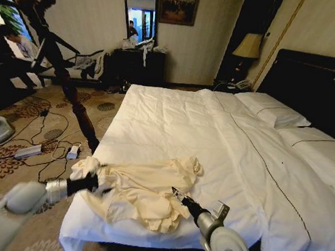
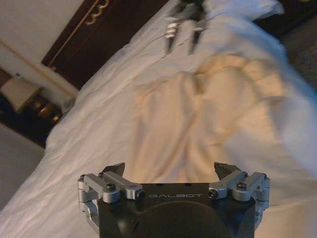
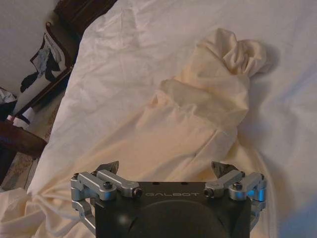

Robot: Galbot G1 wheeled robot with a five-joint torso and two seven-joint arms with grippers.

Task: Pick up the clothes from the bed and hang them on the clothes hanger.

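The garment is lying in loose, crumpled folds, so its corner will come up alone and the rest will stay bunched on the bed when the robot lifts it.
The clothes are one cream long-sleeved garment, lying crumpled on the near left corner of the bed. My left gripper hovers open at the garment's left edge, beside a bunched sleeve. In the left wrist view the open left gripper faces the cream fabric, with the right gripper farther off. My right gripper points at the garment's right edge, open. The right wrist view shows the right gripper just above the cloth, holding nothing. The clothes hanger hangs on the dark wooden stand at the left.
A dark turned-wood stand leans up from the carpet left of the bed. Cables and power boxes lie on the floor there. Pillows and a dark headboard are at the right. A dresser stands against the far wall.
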